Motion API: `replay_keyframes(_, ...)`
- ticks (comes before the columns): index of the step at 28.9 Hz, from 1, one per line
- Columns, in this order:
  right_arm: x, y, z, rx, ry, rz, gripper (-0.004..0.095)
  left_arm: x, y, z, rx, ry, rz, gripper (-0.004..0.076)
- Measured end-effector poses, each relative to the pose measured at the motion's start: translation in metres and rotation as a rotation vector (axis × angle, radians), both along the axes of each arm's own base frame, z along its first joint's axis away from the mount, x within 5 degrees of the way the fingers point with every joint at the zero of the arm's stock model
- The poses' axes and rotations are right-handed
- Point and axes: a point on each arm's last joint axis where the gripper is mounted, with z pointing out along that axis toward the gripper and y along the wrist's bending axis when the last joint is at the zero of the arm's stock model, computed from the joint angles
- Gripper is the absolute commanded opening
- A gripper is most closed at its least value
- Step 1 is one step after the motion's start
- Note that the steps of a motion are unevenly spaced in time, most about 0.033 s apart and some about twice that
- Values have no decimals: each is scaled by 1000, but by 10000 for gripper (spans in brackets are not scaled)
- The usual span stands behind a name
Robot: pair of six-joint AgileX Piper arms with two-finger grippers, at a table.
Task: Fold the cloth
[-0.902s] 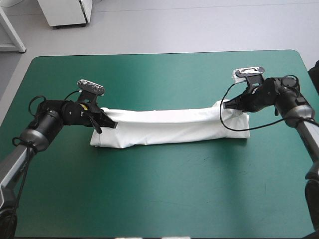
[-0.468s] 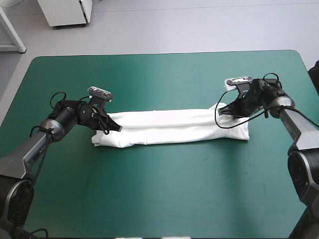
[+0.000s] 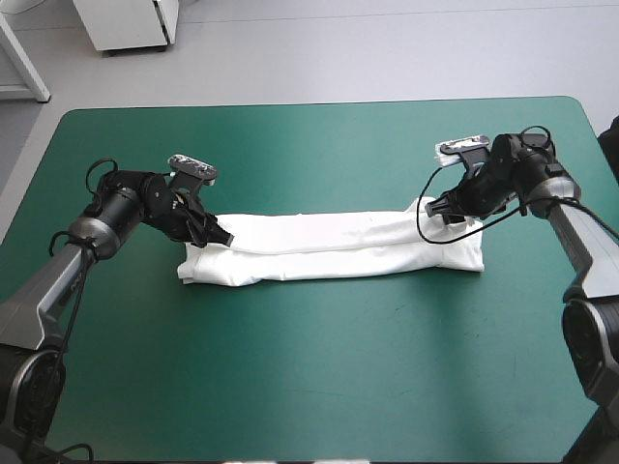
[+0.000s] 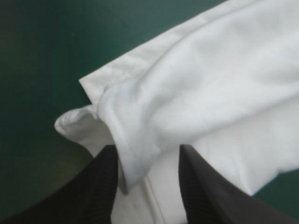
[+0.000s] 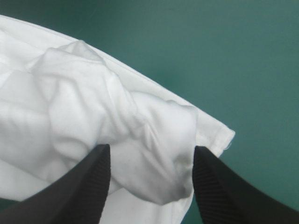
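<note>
I can see that the T-shirt's corner at my right gripper is bunched and loose, so the white T-shirt will fold over wrinkled when I carry that end of the T-shirt across.
The white T-shirt lies folded into a long narrow band across the middle of the teal-green table. My left gripper sits low at the band's left end. In the left wrist view its black fingers stand apart, open, with a fold of the T-shirt lying between them. My right gripper is at the band's right end. Its fingers are spread wide too, and a bunched corner of the T-shirt lies loose between them.
Bare teal-green cover stretches in front of the band toward the near edge, and more of it lies behind toward the far edge. A white cabinet stands on the floor beyond the far left corner.
Both wrists have turned and shifted a little at the band's ends. The upper fold has settled onto the band, which stays in place.
</note>
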Motion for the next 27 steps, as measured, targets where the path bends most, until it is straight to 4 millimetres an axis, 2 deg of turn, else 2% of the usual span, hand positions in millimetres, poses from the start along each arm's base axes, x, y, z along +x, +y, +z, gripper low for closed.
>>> replay_keyframes(3, -12, -1, 25, 6, -47, 1, 554, -7, 0, 14, -3, 48, -5, 376)
replay_keyframes(6, -30, -3, 55, 12, -100, 3, 554, -17, -5, 36, -82, 63, -9, 323)
replay_keyframes(8, -46, -5, 76, 18, -143, -7, 554, -26, -10, 54, -166, 49, -35, 222)
replay_keyframes(11, -72, -9, 108, 24, -220, -25, 554, -41, -22, 77, -261, 9, -107, 13)
replay_keyframes(12, -80, -10, 116, 28, -241, -31, 554, -46, -26, 82, -281, -6, -135, -18)
replay_keyframes(15, -108, -14, 143, 38, -317, -62, 554, -60, -45, 93, -338, -26, -243, -22)
replay_keyframes(18, -137, -20, 164, 34, -387, -98, 554, -66, -62, 95, -387, -24, -309, -22)
replay_keyframes(20, -153, -24, 170, 23, -413, -117, 554, -66, -74, 93, -409, -28, -348, -22)
replay_keyframes(22, -170, -28, 167, 5, -410, -140, 554, -57, -89, 83, -445, -22, -379, -22)
replay_keyframes(27, -178, -30, 144, -18, -336, -154, 554, -34, -106, 53, -482, 27, -390, -22)
